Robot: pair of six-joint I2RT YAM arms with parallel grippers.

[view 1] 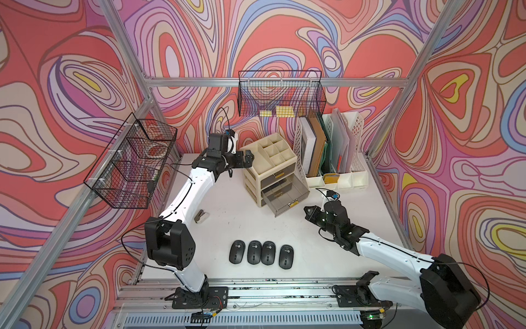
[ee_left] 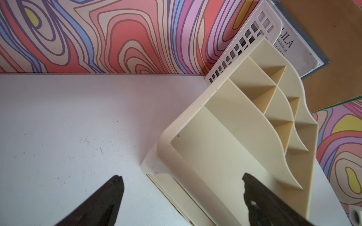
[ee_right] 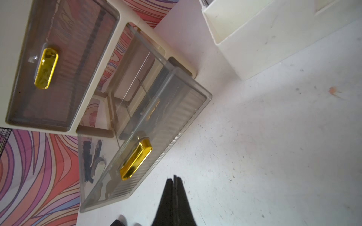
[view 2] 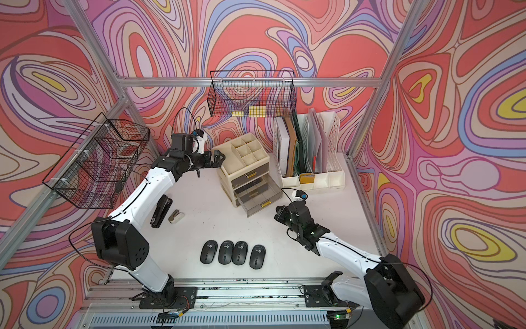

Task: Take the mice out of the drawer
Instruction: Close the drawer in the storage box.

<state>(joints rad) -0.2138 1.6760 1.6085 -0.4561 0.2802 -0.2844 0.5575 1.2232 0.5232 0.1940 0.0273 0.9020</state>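
Observation:
The open smoky-grey drawer [view 1: 286, 199] is empty and sticks out over the organiser's lowest gold handle, so next my right gripper pushes the open drawer's front [view 1: 293, 203] closed before it reaches for that handle.
Several black oval mice [view 1: 254, 252] [view 2: 226, 252] lie in a row on the white table near its front edge. The smoky-grey drawer [view 1: 280, 200] [view 2: 254, 200] [ee_right: 176, 117] stands pulled out of the cream organiser [view 1: 273, 159] [ee_left: 235, 127], and no mouse shows inside it. My right gripper [view 1: 308, 213] [view 2: 280, 215] [ee_right: 174, 179] is shut on nothing, low over the table, just right of the drawer's gold handle [ee_right: 136, 159]. My left gripper [view 1: 249, 158] [view 2: 217, 158] [ee_left: 181, 177] is open, astride the organiser's top left corner.
A black stapler [view 2: 160, 212] and a small grey staple remover [view 1: 200, 217] [view 2: 175, 216] lie beside the left arm. A white file holder [view 1: 333, 153] with folders stands right of the organiser. Wire baskets hang on the back wall [view 1: 281, 96] and the left wall [view 1: 133, 162].

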